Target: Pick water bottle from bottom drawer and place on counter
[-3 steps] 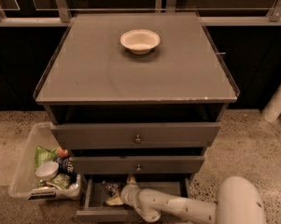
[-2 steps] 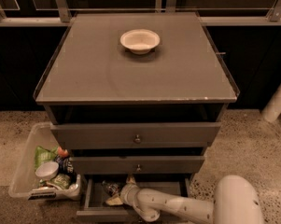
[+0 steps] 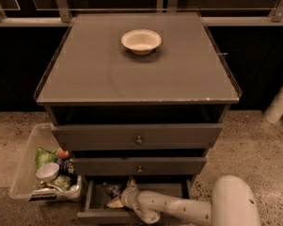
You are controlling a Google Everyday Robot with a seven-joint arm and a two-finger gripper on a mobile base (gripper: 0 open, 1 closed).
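My gripper will leave the drawer empty when it lifts the bottle out, because the drawer's plain dark bottom (image 3: 174, 187) shows around the water bottle (image 3: 113, 189).
The bottom drawer (image 3: 90, 200) is pulled open under the two grey drawers above it. My white arm reaches in from the lower right, and my gripper (image 3: 127, 193) is inside the drawer, partly under the middle drawer's front. A small glinting object (image 3: 112, 189), which may be the water bottle, lies right beside the gripper on its left; I cannot make out its cap or label. One of my gripper's pale yellowish fingers (image 3: 115, 203) is just in front of it. The counter (image 3: 131, 79) is the grey cabinet top above.
A white bowl (image 3: 141, 40) stands at the back middle of the counter. A clear plastic bin (image 3: 24, 173) with snack packets and a cup sits on the speckled floor left of the cabinet. The top drawer (image 3: 138, 136) stands slightly out. A white post (image 3: 278, 102) is at the right.
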